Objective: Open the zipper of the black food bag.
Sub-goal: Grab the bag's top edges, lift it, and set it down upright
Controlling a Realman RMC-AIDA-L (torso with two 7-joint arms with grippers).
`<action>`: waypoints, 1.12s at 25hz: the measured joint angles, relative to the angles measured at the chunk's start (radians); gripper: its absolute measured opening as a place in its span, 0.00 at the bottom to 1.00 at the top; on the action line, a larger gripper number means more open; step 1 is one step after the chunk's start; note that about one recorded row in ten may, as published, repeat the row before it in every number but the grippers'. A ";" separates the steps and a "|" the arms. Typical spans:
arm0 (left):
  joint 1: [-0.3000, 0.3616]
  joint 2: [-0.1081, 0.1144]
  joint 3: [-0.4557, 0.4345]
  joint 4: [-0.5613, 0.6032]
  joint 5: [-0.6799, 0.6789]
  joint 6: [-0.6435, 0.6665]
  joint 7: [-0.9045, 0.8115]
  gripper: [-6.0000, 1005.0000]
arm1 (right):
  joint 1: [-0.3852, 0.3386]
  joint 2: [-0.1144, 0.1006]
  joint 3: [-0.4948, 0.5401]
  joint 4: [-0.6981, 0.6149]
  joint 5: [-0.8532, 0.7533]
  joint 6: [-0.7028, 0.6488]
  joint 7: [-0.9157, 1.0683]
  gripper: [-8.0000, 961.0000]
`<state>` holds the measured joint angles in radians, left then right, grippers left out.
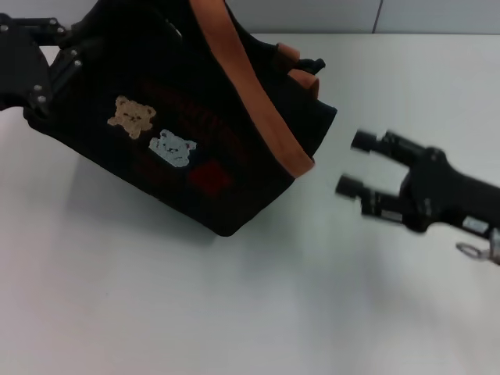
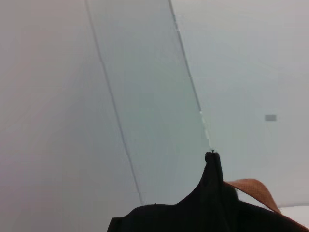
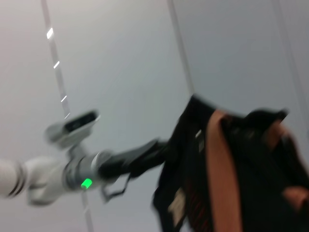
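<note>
The bag (image 1: 183, 148) hangs tilted, away from my open right gripper. My right gripper should reach over to its strap side (image 1: 303, 129) next, and then my left gripper will turn it more upright and bring it closer.
The black food bag (image 1: 195, 117) hangs tilted over the white table, bear patches and a red patch facing me, its lower corner near the tabletop. An orange-brown strap (image 1: 250, 86) runs across it. My left gripper (image 1: 48, 78) holds the bag's far left end; in the left wrist view a pinch of the bag's fabric (image 2: 213, 166) sticks up. The right wrist view shows the left arm (image 3: 96, 166) reaching to the bag (image 3: 231, 174). My right gripper (image 1: 355, 164) hovers open, right of the bag and apart from it. I cannot make out the zipper.
The white table (image 1: 234, 312) spreads out in front of and to the right of the bag. A pale wall (image 1: 351, 16) runs behind the table's far edge.
</note>
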<state>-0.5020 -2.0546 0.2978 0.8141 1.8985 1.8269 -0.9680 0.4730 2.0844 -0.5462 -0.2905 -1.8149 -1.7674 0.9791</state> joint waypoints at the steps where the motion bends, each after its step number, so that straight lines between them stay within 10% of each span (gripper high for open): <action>1: -0.003 -0.001 0.010 0.014 0.000 0.007 0.003 0.11 | -0.006 0.000 0.000 0.020 0.079 0.012 -0.013 0.86; 12: -0.009 -0.002 0.052 0.053 -0.038 0.029 0.020 0.11 | 0.044 0.005 -0.007 0.201 0.328 0.097 -0.260 0.86; 28: -0.009 -0.007 0.147 0.075 -0.115 0.040 0.037 0.11 | 0.280 0.010 -0.119 0.447 0.177 0.239 -0.257 0.86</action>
<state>-0.5111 -2.0613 0.4448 0.8891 1.7837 1.8667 -0.9307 0.7530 2.0940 -0.6657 0.1568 -1.6379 -1.5283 0.7222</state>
